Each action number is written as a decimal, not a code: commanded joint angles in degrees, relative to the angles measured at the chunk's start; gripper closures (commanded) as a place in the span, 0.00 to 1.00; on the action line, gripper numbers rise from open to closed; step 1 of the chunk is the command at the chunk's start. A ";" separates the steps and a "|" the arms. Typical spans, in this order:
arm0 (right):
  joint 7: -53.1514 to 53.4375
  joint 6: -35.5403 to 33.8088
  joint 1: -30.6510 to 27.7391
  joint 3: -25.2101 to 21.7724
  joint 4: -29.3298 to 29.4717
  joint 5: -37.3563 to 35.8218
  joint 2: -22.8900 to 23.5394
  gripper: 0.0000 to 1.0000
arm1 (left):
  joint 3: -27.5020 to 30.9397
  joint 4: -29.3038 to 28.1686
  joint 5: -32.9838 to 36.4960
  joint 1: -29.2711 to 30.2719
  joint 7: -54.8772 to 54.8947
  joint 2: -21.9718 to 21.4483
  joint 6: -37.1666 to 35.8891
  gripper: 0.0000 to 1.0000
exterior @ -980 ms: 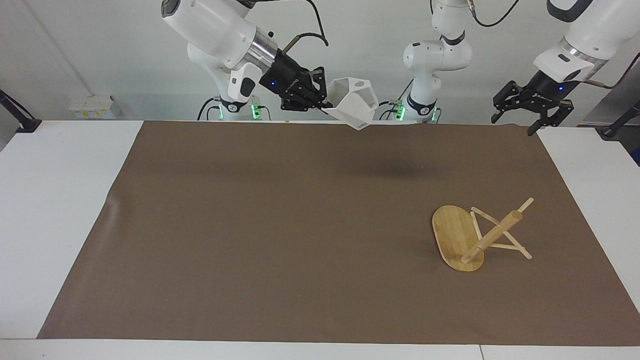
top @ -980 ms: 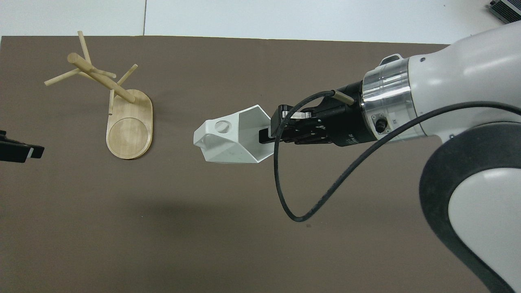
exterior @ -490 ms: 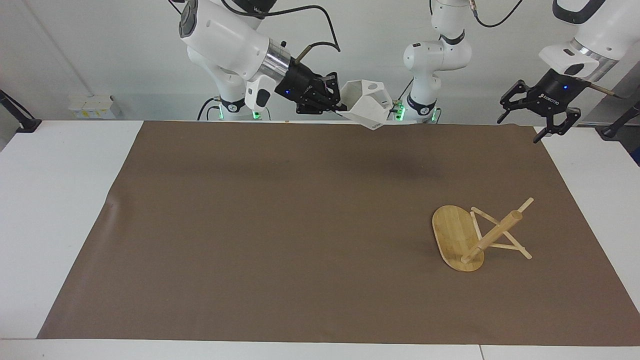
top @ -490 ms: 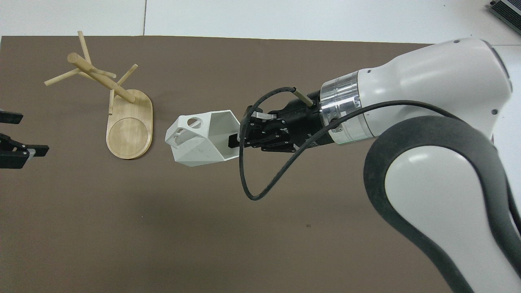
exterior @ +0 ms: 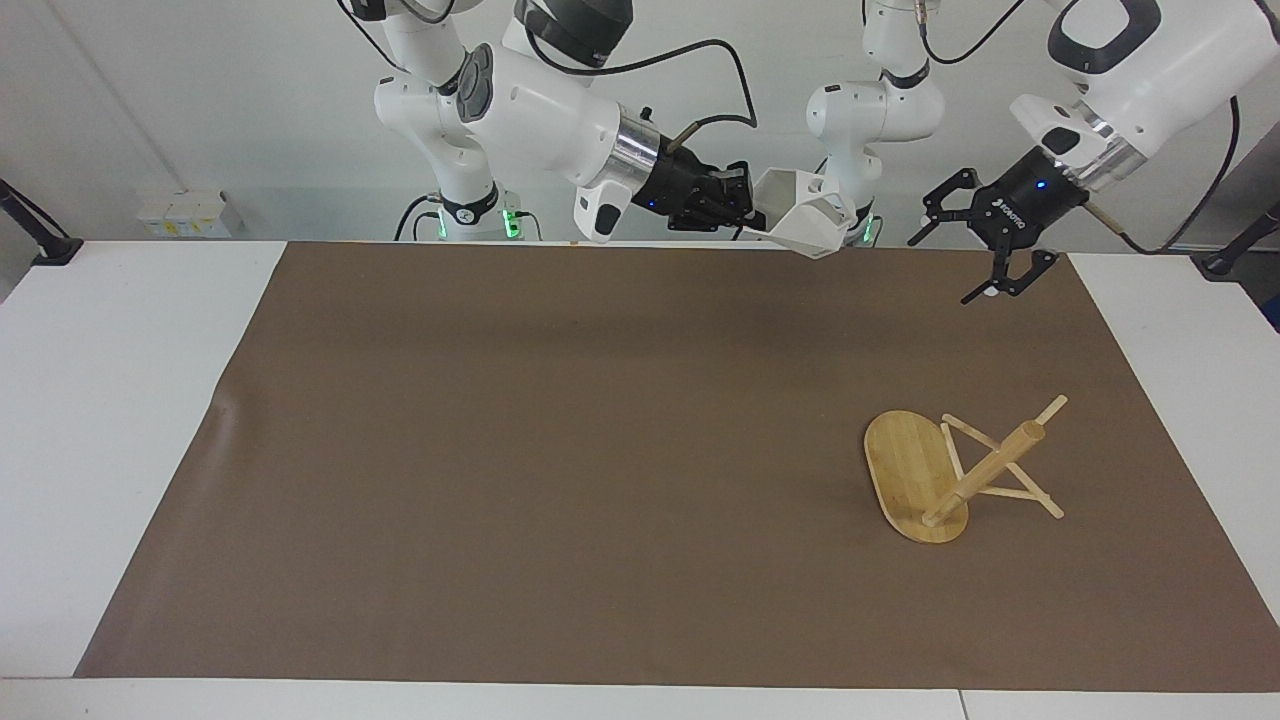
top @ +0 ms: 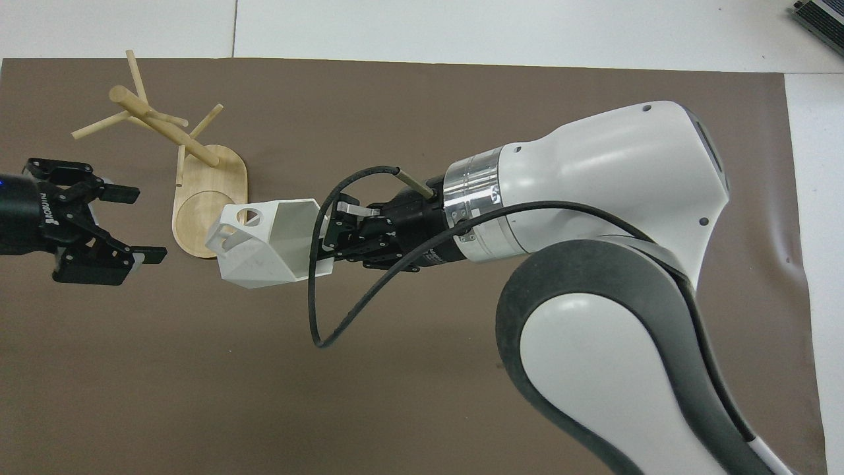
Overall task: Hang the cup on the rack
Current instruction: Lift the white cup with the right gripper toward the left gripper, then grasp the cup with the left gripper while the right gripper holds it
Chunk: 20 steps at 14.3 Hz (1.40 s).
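The cup's handle end (top: 229,238) sticks out from my right gripper toward my open left gripper, which should keep moving in until its fingers straddle the cup's sides (top: 257,266).
The white faceted cup (exterior: 805,222) is held in the air, tipped on its side, by my right gripper (exterior: 748,213), which is shut on its rim. The overhead view shows the cup (top: 260,247) with its handle pointing away from the right gripper (top: 321,243) and its edge overlapping the rack's base. The bamboo rack (exterior: 915,475) stands upright on the brown mat toward the left arm's end, its post (exterior: 985,468) and pegs rising up; it also shows in the overhead view (top: 211,211). My left gripper (exterior: 940,268) is open and empty in the air, beside the cup (top: 146,224).
A brown mat (exterior: 560,450) covers most of the white table (exterior: 110,400). The rack is the only thing on the mat. A crease (top: 788,241) marks the mat toward the right arm's end.
My right gripper has carried the cup toward the left arm's end of the table. My left gripper has come in over the mat toward the cup, still open.
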 commanded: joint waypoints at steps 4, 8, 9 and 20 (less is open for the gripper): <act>1.20 1.44 -0.03 1.28 -1.45 0.82 -0.61 1.00 | 0.53 -5.63 -4.79 -3.20 9.94 -2.46 -1.16 0.00; 1.20 1.36 -0.03 1.28 -1.54 0.65 -0.61 1.00 | 0.62 -7.73 -7.24 -3.65 11.98 -4.30 -5.39 0.00; 1.11 1.36 -0.03 1.28 -1.54 0.65 -0.61 1.00 | 0.62 -8.79 -8.47 -3.73 12.16 -4.66 -5.30 0.00; 1.02 1.35 -0.03 1.28 -1.46 0.65 -0.61 1.00 | 0.53 -12.58 -21.13 -8.39 14.18 -6.68 1.82 0.00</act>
